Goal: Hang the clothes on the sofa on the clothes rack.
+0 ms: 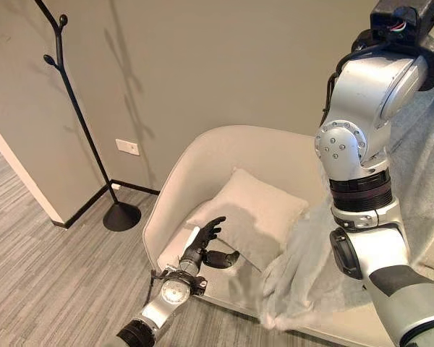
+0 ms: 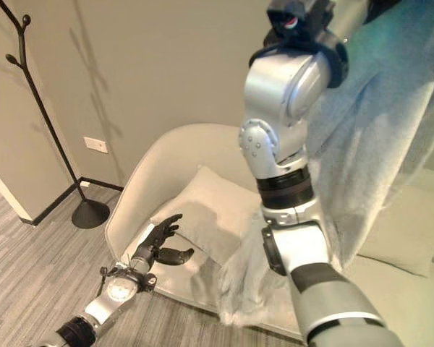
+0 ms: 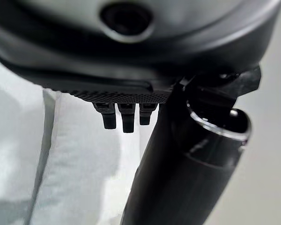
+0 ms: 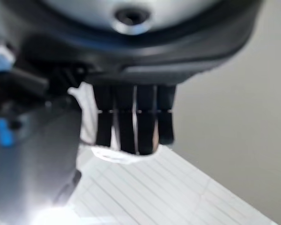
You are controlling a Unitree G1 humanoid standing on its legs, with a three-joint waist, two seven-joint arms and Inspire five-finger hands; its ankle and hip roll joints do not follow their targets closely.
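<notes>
My gripper will have loose flaps hanging from the garment when it carries the garment to the clothes rack, because the garment's lower end lies bunched up in limp folds.
A pale grey-white garment hangs from my raised right arm down onto the sofa seat, its lower end bunched at the front edge. In the right wrist view my right hand's fingers are in front of the white cloth, with a pale lined surface beyond. My left hand hovers open and holding nothing over the left end of the beige sofa, just left of a square cushion. The black clothes rack stands against the wall at the far left, bare.
The rack's round base rests on grey striped carpet left of the sofa. A white wall corner juts out at the left. A second pale cushion lies at the sofa's right.
</notes>
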